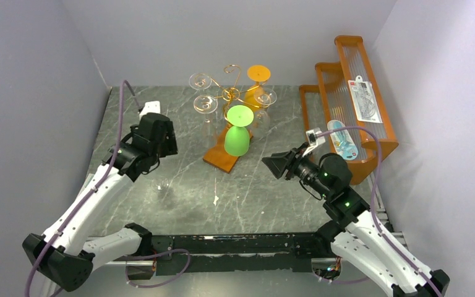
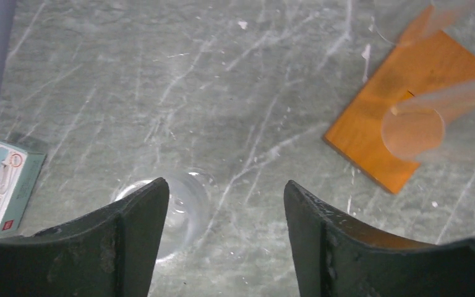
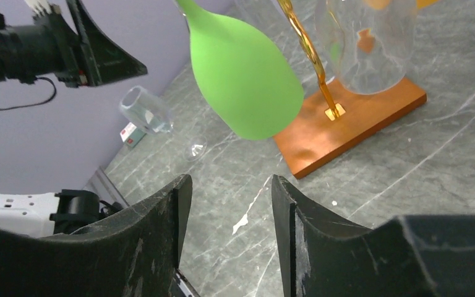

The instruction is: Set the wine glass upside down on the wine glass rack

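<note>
I should use my left gripper to take the bowl [image 3: 147,111], tip it and pass the wine glass's stem to my right gripper, since I see the wine glass upright [image 1: 166,189] and far from my right gripper.
A clear wine glass [image 1: 164,189] stands upright on the grey marble table, left of the rack. In the left wrist view its rim [image 2: 182,207] shows from above, partly behind my left finger. In the right wrist view it [image 3: 145,111] is far off. The wine glass rack [image 1: 230,93] is a copper wire tree on an orange-brown wooden base [image 1: 221,161]. A green glass [image 1: 237,139], an orange one and clear ones hang on it upside down. My left gripper [image 1: 164,143] is open above the table, over the clear glass [image 2: 226,204]. My right gripper [image 1: 275,166] is open and empty, facing the rack [image 3: 230,198].
An orange stepped wooden shelf [image 1: 346,111] with packaged items stands at the back right. A small white-and-teal box [image 2: 3,185] lies by the left wall. Purple-grey walls close in the table on the left, back and right.
</note>
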Available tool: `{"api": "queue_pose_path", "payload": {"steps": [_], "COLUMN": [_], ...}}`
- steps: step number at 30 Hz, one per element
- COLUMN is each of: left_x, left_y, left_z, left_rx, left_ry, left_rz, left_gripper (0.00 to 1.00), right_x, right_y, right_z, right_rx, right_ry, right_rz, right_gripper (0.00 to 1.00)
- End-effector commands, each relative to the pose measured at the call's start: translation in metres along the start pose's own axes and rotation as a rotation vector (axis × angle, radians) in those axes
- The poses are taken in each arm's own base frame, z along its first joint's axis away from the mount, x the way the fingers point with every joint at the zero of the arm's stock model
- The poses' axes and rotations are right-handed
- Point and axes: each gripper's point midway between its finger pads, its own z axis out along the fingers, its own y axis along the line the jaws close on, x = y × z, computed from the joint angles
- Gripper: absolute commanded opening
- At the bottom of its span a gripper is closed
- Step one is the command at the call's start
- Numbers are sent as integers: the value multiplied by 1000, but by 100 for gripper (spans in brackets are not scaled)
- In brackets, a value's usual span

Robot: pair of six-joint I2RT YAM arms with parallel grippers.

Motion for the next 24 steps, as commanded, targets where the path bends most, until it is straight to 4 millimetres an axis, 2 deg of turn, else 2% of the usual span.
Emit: {"api": "queue_pose_path", "payload": {"steps": [1,4,9,12,19,24], "left_x": [-2,4,24,35,47,45], "left_y": [16,27,18,17,35,44], "left_z": [12,11,13,14,15,11], "left_rx": [-9,-20,59,67,-33,-74], "left_ry": [20,38,99,147,182,162], "left_rz": [-24,-75,-91,-81,-62,-63], "left_gripper": [68,65,63,56,46,53], "right_x": [-8,-11,-10,-8,2,11], "right_y": [7,9,6,3,0,0], "right_z": [7,12,19,24,34,36], "right_rx": [-22,-29,-26,-17,-29,-40], "right_ry": [6,3,7,21,35,61], "right_rz": [-6,-18,-29,-26,-6,17], "right_gripper": [53,53,53,53,52,52]}}
